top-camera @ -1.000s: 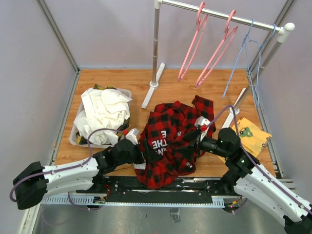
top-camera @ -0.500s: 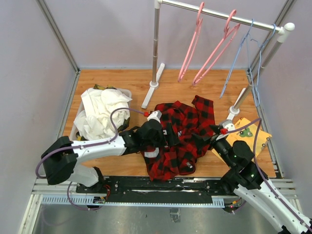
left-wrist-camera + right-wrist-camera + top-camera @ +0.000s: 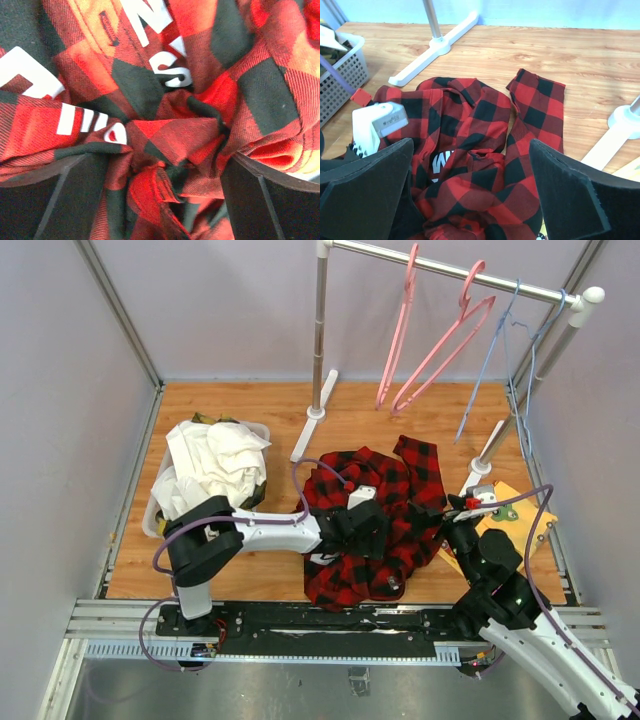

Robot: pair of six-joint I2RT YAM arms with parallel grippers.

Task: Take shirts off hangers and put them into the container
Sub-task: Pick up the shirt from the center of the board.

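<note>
The shirt lies spread out wide with a sleeve stretching [image 3: 421, 462] toward the rack's foot, so the robot's left gripper should bunch the shirt up nearer the container before taking hold of its middle [image 3: 399, 512].
The red-and-black plaid shirt [image 3: 400, 490] lies crumpled on the wooden floor, off its hanger. My left gripper [image 3: 372, 532] is pressed down into its middle. Its jaws are open, a bunch of plaid folds [image 3: 165, 195] between the fingers [image 3: 75, 200]. My right gripper [image 3: 450, 518] hovers open at the shirt's right edge with nothing between its fingers [image 3: 580, 195]; the shirt [image 3: 480, 150] spreads below it. The container [image 3: 155, 520] stands at the left, with a white shirt [image 3: 215, 465] heaped in it. Two pink hangers [image 3: 400, 330] and thin blue hangers [image 3: 485, 360] hang bare on the rail.
The rack's upright pole [image 3: 320, 330] and white foot [image 3: 312, 420] stand behind the shirt, with a second foot [image 3: 480, 465] at the right. A flat yellow cloth [image 3: 520, 515] lies beside my right arm. The enclosure walls close in on both sides.
My left arm swung right across the shirt and settled on its middle. My right gripper drew back to the right, off the shirt, and opened wider.
</note>
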